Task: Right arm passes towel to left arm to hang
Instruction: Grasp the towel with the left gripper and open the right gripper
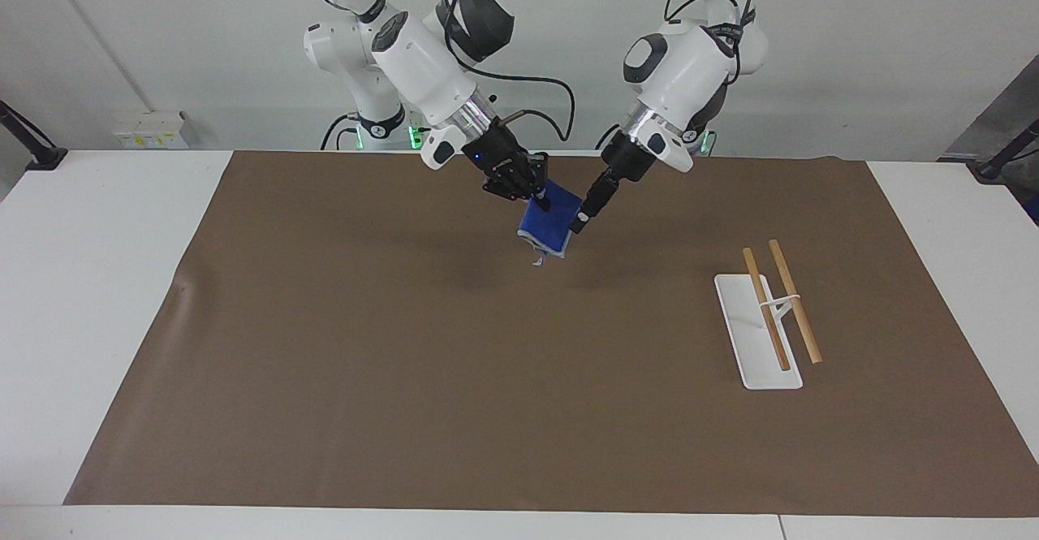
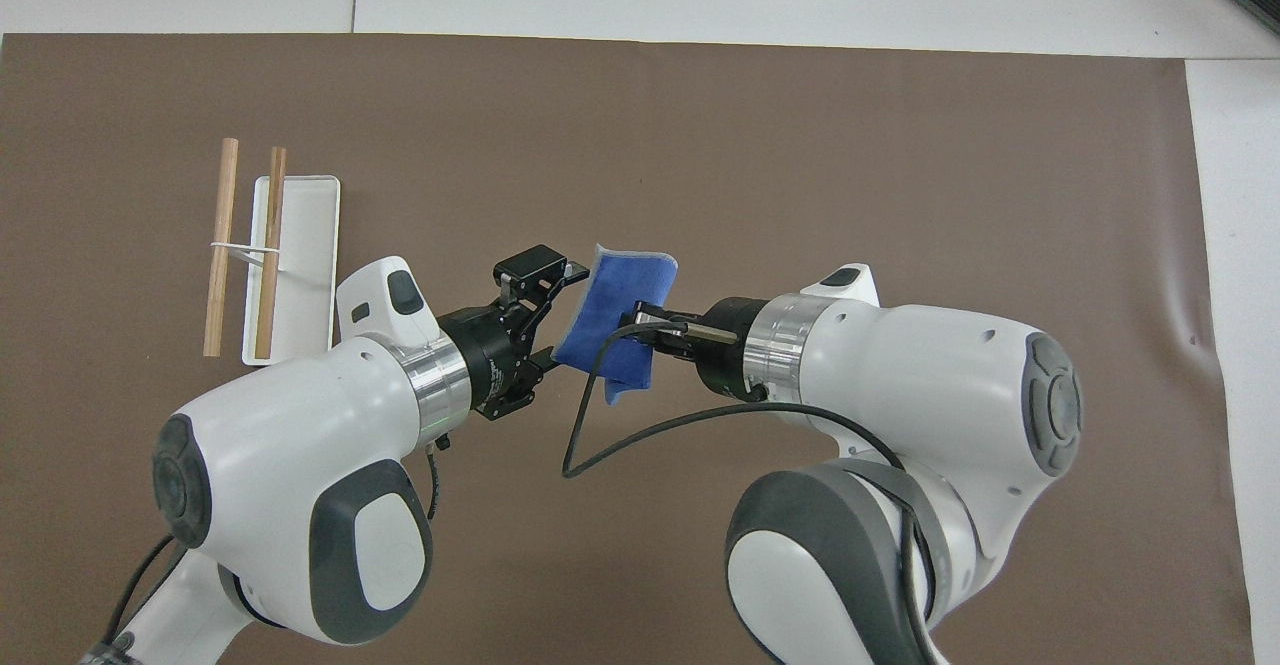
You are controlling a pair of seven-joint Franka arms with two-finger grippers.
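Note:
My gripper is going to carry over the blue towel (image 2: 618, 303), which will hang across both wooden rods because the gap (image 2: 248, 211) between them is narrower than the towel.
The blue towel (image 1: 548, 225) (image 2: 612, 317) hangs in the air above the brown mat, pinched at its upper part by my right gripper (image 1: 529, 196) (image 2: 650, 330), which is shut on it. My left gripper (image 1: 581, 222) (image 2: 562, 313) is open and has come up against the towel's edge on the side toward the rack; its fingertips straddle that edge without closing. Both arms meet over the middle of the mat, at the robots' end of the table.
A white rack (image 1: 752, 337) (image 2: 296, 257) with two wooden rods (image 1: 795, 300) (image 2: 221, 230) stands on the mat toward the left arm's end of the table. The brown mat (image 1: 487, 402) covers most of the white table.

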